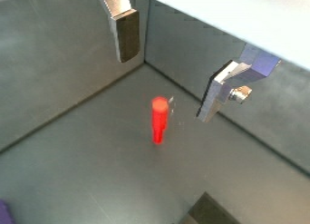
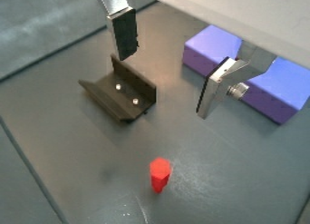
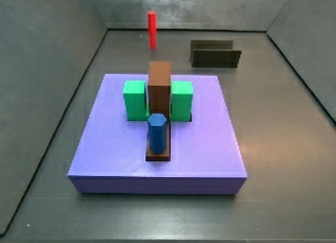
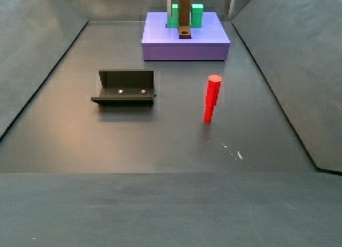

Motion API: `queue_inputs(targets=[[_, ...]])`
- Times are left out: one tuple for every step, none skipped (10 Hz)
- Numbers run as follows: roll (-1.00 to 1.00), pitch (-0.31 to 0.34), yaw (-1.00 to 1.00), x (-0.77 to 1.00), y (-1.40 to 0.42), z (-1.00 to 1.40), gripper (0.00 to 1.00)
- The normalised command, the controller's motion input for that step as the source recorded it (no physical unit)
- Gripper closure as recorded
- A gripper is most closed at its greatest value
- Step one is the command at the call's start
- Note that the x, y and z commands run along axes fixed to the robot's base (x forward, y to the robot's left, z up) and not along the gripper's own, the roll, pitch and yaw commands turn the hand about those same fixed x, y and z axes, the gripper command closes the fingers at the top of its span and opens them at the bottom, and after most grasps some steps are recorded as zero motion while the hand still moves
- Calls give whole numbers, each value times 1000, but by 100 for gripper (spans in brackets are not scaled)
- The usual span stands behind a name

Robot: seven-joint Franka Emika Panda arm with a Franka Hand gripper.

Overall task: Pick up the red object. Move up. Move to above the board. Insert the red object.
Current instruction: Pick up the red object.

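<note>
I should expect that a round hole hidden [image 3: 159, 80] behind the tall brown block will take the red object, because the object narrows to a thin stem [image 3: 152, 40].
The red object [image 3: 152, 30] is a thin red peg standing upright on the grey floor, apart from the board. It also shows in a side view [image 4: 211, 98] and in both wrist views [image 1: 159, 121] [image 2: 158, 172]. The board [image 3: 118, 149] is a lavender slab bearing green blocks [image 3: 136, 99], a tall brown block [image 3: 159, 85] and a blue cylinder [image 3: 156, 134]. My gripper [image 1: 168, 82] is open and empty, well above the floor, with the peg below and a little off the gap between its fingers; it shows likewise in a wrist view [image 2: 166, 81].
The fixture [image 4: 124, 88], a dark L-shaped bracket, stands on the floor left of the peg; it also shows in two other views [image 2: 121, 96] [image 3: 215, 54]. Grey walls enclose the floor on all sides.
</note>
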Motion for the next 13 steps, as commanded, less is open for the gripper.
queue_inputs(targets=[[0, 0, 0, 0, 11, -60, 0], [19, 0, 0, 0, 243, -260, 0], [77, 0, -94, -183, 440, -426, 0], [121, 0, -106, -140, 403, -506, 0], [130, -1, -80, -137, 317, -583, 0], [150, -106, 0, -206, 3, -594, 0], [247, -136, 0, -226, 0, -611, 0], [254, -61, 0, -214, 0, -529, 0], [250, 0, 0, -197, 94, -420, 0], [223, 0, -37, -109, 89, -400, 0], [211, 0, -83, 0, 26, -434, 0], [174, 0, -63, 0, 0, -443, 0], [174, 0, -57, -6, 31, -451, 0]])
